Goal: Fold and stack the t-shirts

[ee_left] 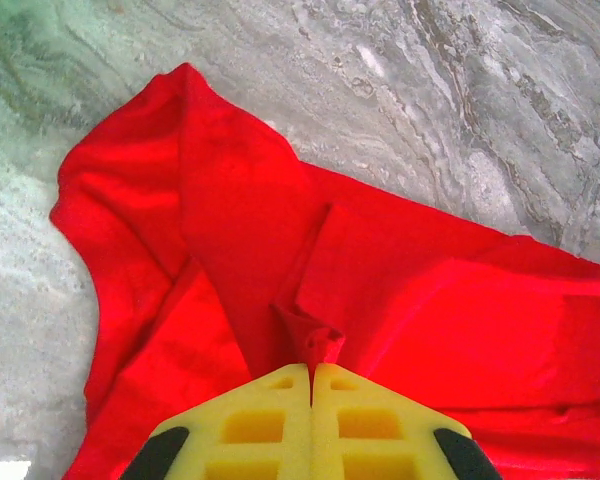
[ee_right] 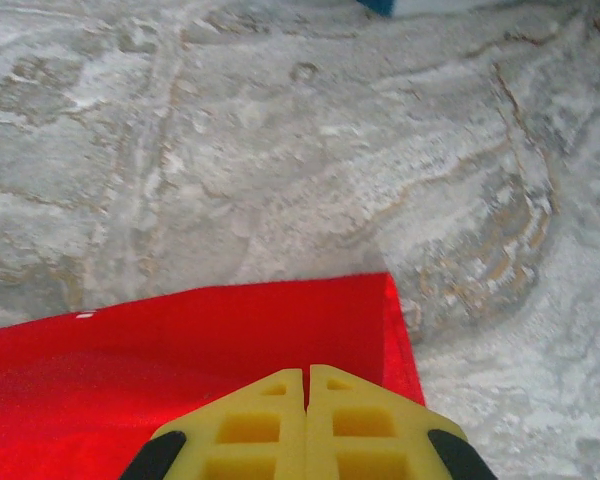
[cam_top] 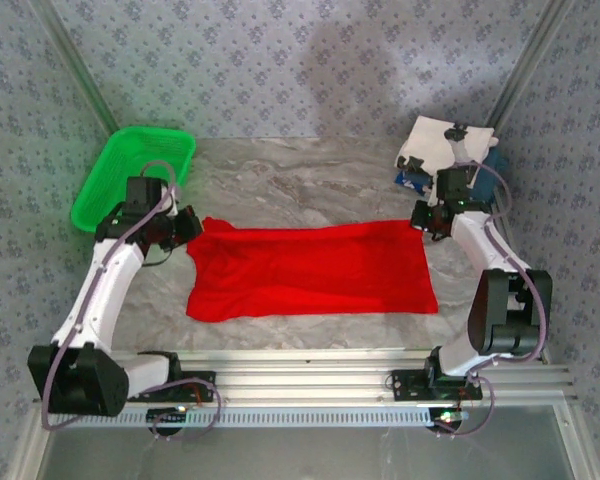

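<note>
My left gripper should keep pulling the pinched fold of the red t-shirt (ee_left: 321,345) that it holds until the fold gets to its near corner (cam_top: 194,312), which lies flat.
The bright red t-shirt (cam_top: 310,268) lies spread across the middle of the marble table, its print hidden. My left gripper (cam_top: 188,226) is at its far left corner, shut on a pinched fold of red cloth (ee_left: 320,345) that sticks up between the yellow fingertips (ee_left: 280,395). My right gripper (cam_top: 421,217) is at the far right corner, its jaws shut on the red hem (ee_right: 280,330) just inside the corner (ee_right: 388,282). The white t-shirt (cam_top: 442,140) with black marks lies folded flat at the back right, with a navy one (cam_top: 413,180) showing under it.
A green mesh basket (cam_top: 130,172) stands at the back left, just behind the left arm. Bare marble (cam_top: 310,185) runs behind the red shirt. Patterned walls close in the table on three sides. A metal rail (cam_top: 310,385) runs along the near edge.
</note>
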`<action>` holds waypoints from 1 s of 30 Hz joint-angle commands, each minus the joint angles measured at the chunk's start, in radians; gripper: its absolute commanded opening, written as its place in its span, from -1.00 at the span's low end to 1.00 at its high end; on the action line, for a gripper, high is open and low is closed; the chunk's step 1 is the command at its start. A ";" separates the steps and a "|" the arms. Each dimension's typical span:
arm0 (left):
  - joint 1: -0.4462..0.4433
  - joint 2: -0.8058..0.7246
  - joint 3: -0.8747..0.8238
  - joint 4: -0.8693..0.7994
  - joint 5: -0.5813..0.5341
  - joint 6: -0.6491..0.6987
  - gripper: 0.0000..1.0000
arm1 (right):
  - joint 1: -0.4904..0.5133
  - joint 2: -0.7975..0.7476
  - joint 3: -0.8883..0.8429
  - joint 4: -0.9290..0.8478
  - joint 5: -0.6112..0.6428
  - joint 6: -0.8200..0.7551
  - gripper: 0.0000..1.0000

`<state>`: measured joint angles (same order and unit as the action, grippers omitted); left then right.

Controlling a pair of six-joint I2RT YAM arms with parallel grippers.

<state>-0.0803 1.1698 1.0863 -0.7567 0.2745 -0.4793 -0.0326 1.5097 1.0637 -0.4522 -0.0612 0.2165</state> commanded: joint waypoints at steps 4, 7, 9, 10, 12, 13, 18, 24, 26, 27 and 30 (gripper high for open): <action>0.000 -0.110 -0.080 -0.058 -0.001 -0.076 -0.98 | -0.030 -0.068 -0.068 -0.031 -0.021 0.015 -0.98; 0.000 -0.164 -0.150 -0.071 -0.018 -0.102 -0.98 | -0.038 -0.076 -0.101 -0.021 -0.029 0.031 -0.98; -0.001 -0.198 -0.189 -0.073 -0.020 -0.122 -0.98 | -0.036 -0.077 -0.120 -0.017 -0.032 0.035 -0.98; 0.000 -0.215 -0.209 -0.075 -0.022 -0.131 -0.98 | -0.038 -0.077 -0.127 -0.016 -0.027 0.035 -0.98; -0.001 -0.240 -0.230 -0.087 -0.037 -0.138 -0.98 | -0.043 -0.077 -0.142 -0.018 -0.023 0.038 -0.98; 0.000 -0.251 -0.238 -0.093 -0.041 -0.138 -0.98 | -0.044 -0.077 -0.149 -0.017 -0.025 0.040 -0.97; -0.005 -0.278 -0.295 -0.099 -0.041 -0.162 -0.97 | -0.047 -0.081 -0.184 -0.012 -0.018 0.052 -0.95; -0.013 -0.327 -0.375 -0.099 -0.045 -0.201 -0.97 | -0.046 -0.084 -0.227 -0.005 -0.004 0.076 -0.92; -0.015 -0.340 -0.401 -0.101 -0.044 -0.211 -0.97 | -0.046 -0.083 -0.240 0.004 -0.005 0.078 -0.91; -0.018 -0.345 -0.412 -0.099 -0.043 -0.218 -0.97 | -0.046 -0.081 -0.244 0.007 -0.003 0.082 -0.91; -0.032 -0.351 -0.431 -0.092 -0.055 -0.237 -0.96 | -0.046 -0.075 -0.251 0.009 0.002 0.089 -0.91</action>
<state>-0.1005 0.8330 0.6685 -0.8383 0.2379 -0.6838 -0.0719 1.4506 0.8204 -0.4496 -0.0814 0.2813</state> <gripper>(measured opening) 0.041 0.064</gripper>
